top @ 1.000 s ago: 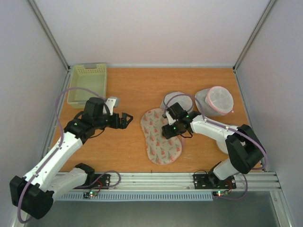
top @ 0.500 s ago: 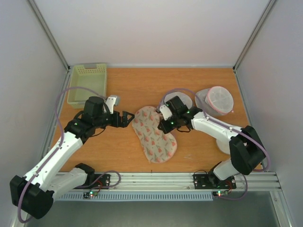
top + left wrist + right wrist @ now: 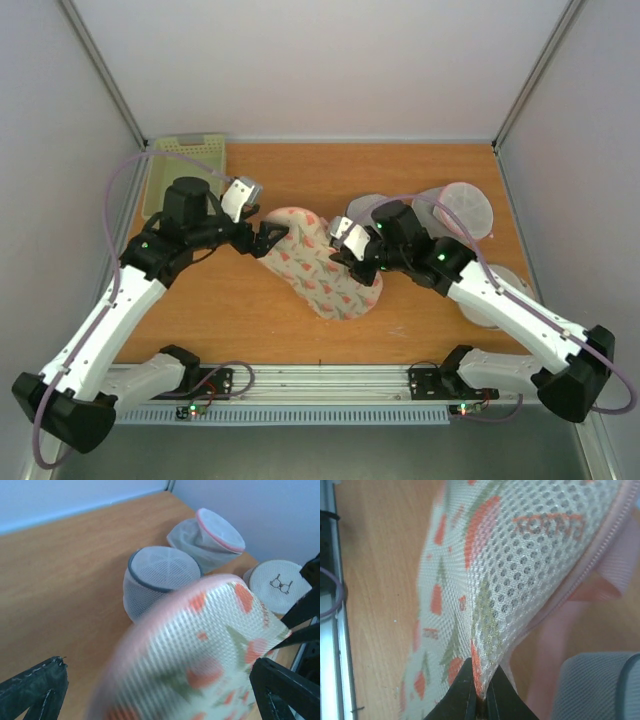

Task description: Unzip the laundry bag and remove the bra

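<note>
My right gripper holds a fold of mesh (image 3: 480, 642) away from the zip and the bag hangs tilted. My left gripper should grab the loose end's pink zip edge (image 3: 296, 212) first.
The laundry bag (image 3: 320, 262), a beige printed pouch with pink trim, hangs slanted above the table's middle, held up by my right gripper. My right gripper (image 3: 346, 256) is shut on a pinched fold of its mesh fabric; the right wrist view shows the gripper (image 3: 480, 702) clamping that fold of the bag (image 3: 520, 565), with the pink zip edge (image 3: 600, 555) to the right. My left gripper (image 3: 268, 238) is open at the bag's upper left end. In the left wrist view the bag (image 3: 210, 645) fills the space between the spread fingers (image 3: 35, 690). The bra is hidden.
A green basket (image 3: 185, 165) stands at the back left. Behind the right arm stand round mesh bags: a grey-rimmed one (image 3: 160, 577), a pink-rimmed one (image 3: 462, 210) and a flat white one (image 3: 277, 585). Side walls close in on the table on both sides.
My right gripper has shut on the bag's fabric and pulled the bag left and up toward the left gripper. The left arm has shifted back and right to the bag's end.
</note>
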Action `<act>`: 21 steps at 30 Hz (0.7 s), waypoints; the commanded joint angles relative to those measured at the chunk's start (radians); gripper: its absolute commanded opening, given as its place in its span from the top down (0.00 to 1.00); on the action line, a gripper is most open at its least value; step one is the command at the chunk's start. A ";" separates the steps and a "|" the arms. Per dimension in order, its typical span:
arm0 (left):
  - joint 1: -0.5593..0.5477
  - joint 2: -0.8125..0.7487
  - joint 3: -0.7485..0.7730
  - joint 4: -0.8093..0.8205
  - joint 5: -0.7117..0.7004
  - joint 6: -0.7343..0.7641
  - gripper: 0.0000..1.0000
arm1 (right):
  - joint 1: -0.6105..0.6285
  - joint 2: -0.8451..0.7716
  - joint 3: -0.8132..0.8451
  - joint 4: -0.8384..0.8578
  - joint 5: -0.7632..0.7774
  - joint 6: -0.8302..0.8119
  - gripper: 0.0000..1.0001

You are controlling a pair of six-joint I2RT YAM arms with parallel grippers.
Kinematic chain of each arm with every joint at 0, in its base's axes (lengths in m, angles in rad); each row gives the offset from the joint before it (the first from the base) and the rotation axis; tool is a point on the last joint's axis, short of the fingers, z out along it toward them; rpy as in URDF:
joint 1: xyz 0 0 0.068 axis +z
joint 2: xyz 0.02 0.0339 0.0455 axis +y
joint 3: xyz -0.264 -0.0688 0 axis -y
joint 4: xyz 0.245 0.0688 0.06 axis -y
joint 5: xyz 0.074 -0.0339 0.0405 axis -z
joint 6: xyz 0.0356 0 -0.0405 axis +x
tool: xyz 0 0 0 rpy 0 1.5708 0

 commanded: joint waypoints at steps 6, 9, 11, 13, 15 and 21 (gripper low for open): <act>-0.015 -0.063 0.064 -0.170 0.255 0.401 0.01 | 0.035 -0.167 0.013 -0.025 -0.021 -0.441 0.99; -0.024 -0.044 0.069 -0.166 0.412 0.384 0.01 | 0.036 -0.161 0.030 -0.016 -0.024 -0.456 0.99; -0.027 -0.038 0.043 -0.103 0.459 0.327 0.01 | 0.038 -0.151 0.037 -0.005 -0.018 -0.465 0.99; -0.029 -0.028 0.030 -0.080 0.388 0.281 0.01 | 0.046 -0.150 0.032 0.023 -0.014 -0.475 0.99; -0.030 -0.016 0.029 -0.073 0.338 0.264 0.01 | 0.049 -0.149 0.030 0.051 -0.014 -0.464 0.99; -0.040 -0.019 -0.025 -0.041 0.370 0.222 0.25 | 0.050 -0.132 0.039 0.132 -0.017 -0.424 0.99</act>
